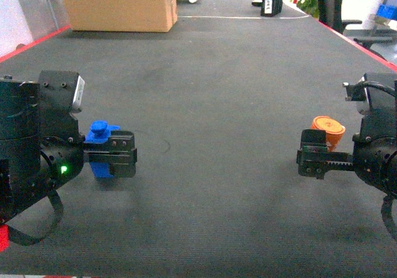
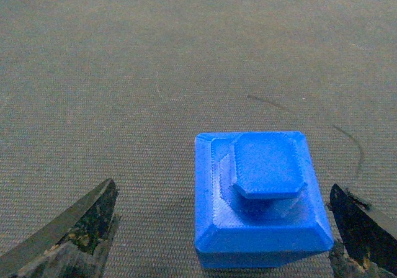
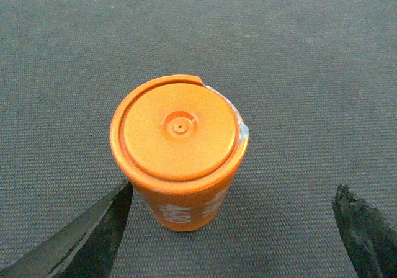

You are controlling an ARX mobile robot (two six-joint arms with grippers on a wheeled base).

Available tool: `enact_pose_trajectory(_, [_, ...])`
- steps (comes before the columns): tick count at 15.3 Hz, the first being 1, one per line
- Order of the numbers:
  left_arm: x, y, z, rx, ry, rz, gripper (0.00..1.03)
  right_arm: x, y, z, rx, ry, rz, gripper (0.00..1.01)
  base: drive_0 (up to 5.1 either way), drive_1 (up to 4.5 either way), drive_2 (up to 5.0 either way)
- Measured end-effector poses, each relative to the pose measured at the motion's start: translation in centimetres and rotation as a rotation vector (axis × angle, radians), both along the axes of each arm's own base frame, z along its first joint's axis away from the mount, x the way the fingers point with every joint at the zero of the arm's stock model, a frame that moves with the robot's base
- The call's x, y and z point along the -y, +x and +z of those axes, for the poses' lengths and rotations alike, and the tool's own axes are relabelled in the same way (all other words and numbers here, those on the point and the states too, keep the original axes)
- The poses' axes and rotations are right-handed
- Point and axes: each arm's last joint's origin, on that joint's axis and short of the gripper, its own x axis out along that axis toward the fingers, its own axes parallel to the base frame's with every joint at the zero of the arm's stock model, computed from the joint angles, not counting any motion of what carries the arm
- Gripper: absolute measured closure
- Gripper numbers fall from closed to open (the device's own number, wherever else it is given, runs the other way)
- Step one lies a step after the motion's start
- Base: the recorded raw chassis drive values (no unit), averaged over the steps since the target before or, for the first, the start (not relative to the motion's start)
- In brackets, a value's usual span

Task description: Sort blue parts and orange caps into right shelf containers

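Observation:
My gripper will drop the orange cap (image 1: 329, 130) in a container, and the cap should tip onto its side, because it stands tall on a narrow round base (image 3: 182, 219).
A blue part (image 2: 260, 197), a blocky piece with a raised knob on top, rests on the dark mat. It lies between the fingers of my open left gripper (image 2: 222, 186), close to the right finger (image 2: 363, 228) and well apart from the left finger (image 2: 80, 228). In the head view the blue part (image 1: 98, 133) shows just beyond the left gripper (image 1: 118, 157). An orange cap (image 3: 178, 129) stands upright with pale lettering on its side. My right gripper (image 3: 233, 187) is open around it, its left finger (image 3: 93, 234) right beside the cap. In the head view the orange cap (image 1: 329, 130) peeks over the right gripper (image 1: 316, 156). The right shelf containers are out of view.
A brown cardboard box (image 1: 118, 5) stands at the far left of the mat, and a black item (image 1: 272, 2) sits at the far back. Red edging (image 1: 31, 45) borders the mat on both sides. A bit of something bright blue (image 1: 387, 12) shows at the far right, too small to identify.

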Motion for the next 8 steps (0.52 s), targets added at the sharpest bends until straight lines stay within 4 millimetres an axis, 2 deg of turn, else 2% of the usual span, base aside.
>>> enact_pose_trajectory(4, [-0.1,0.4,-1.2,-0.030,0.019,0.005,0.05,-0.4,2.0,-0.4,-0.007,0.012,0.002,0.03,0.0,0.00,0.0])
enact_pose_trajectory(8, [-0.1,0.7,-1.4,-0.037,0.021,0.008,0.05,-0.4,2.5,-1.1,-0.020,0.018,-0.003,0.03,0.0,0.00,0.0])
